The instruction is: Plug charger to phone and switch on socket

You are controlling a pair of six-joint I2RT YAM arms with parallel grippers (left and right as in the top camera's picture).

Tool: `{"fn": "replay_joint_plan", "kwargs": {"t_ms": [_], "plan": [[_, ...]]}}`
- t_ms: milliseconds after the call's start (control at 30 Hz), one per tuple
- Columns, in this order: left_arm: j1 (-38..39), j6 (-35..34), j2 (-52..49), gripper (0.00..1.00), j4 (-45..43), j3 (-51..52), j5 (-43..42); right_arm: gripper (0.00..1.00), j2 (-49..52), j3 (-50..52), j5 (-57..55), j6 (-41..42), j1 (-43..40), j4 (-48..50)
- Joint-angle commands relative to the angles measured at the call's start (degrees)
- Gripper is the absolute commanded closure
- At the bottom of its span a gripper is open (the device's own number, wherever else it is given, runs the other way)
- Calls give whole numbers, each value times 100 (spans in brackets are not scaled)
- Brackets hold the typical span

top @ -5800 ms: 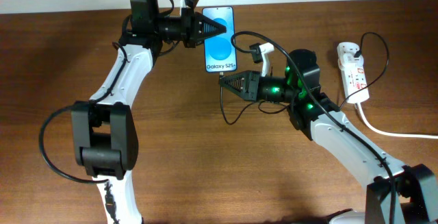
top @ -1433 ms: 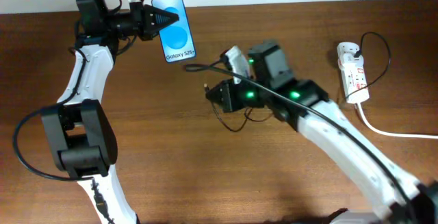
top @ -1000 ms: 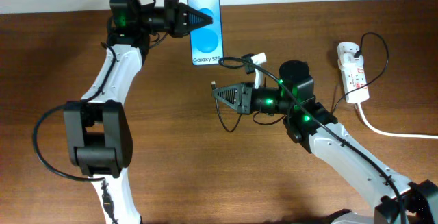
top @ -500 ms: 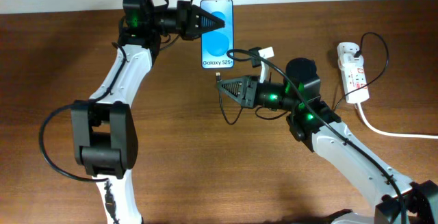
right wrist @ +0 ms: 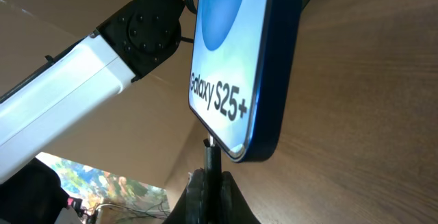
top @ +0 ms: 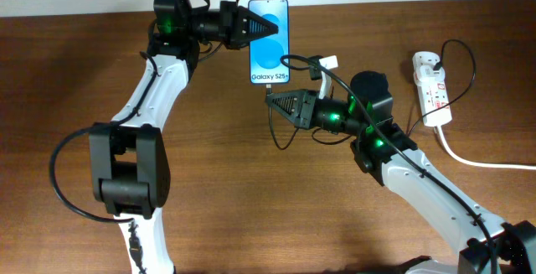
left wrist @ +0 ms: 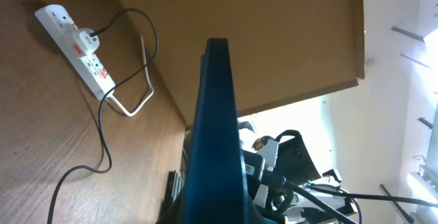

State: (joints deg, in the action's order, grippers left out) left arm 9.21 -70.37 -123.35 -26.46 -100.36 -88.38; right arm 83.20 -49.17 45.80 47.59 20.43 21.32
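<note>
My right gripper should line up the plug and push it in before it opens, because the charger plug's metal tip [right wrist: 211,140] shows outside the phone's bottom edge [top: 269,82].
The phone [top: 269,42] has a lit blue screen with "Galaxy S25+" text and is held above the table at the back. My left gripper [top: 251,29] is shut on its left edge; in the left wrist view the phone [left wrist: 217,135] shows edge-on. My right gripper [top: 273,100] is shut on the charger plug [top: 267,90], just below the phone's bottom end. In the right wrist view the plug tip [right wrist: 209,145] touches the phone's bottom edge [right wrist: 239,80], beside the screen side. The thin black cable [top: 279,136] loops under the gripper. The socket [top: 430,85] lies at the right.
The power strip's thick white cord [top: 477,161] runs off the right edge. A white plug with a thin cable [top: 459,52] sits in the strip. The strip also shows in the left wrist view [left wrist: 79,49]. The wall edge runs along the back of the table.
The left arm swung the phone right from a little further left to the back middle. The right gripper with the plug followed, and the tip now sits at the phone's bottom end.
</note>
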Motion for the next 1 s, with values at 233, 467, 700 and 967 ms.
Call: {"fn": "replay_joint_plan", "kwargs": {"t_ms": [233, 467, 700, 967], "plan": [[28, -59, 72, 100, -52, -70, -122, 96, -33, 24, -278, 162, -319, 313], [26, -61, 72, 100, -52, -70, 426, 96, -11, 26, 361, 223, -275, 122], [26, -57, 72, 100, -55, -68, 415, 96, 48, 24, 798, 199, -275, 107], [44, -61, 72, 100, -52, -68, 151, 96, 55, 24, 597, 131, -282, 164]]}}
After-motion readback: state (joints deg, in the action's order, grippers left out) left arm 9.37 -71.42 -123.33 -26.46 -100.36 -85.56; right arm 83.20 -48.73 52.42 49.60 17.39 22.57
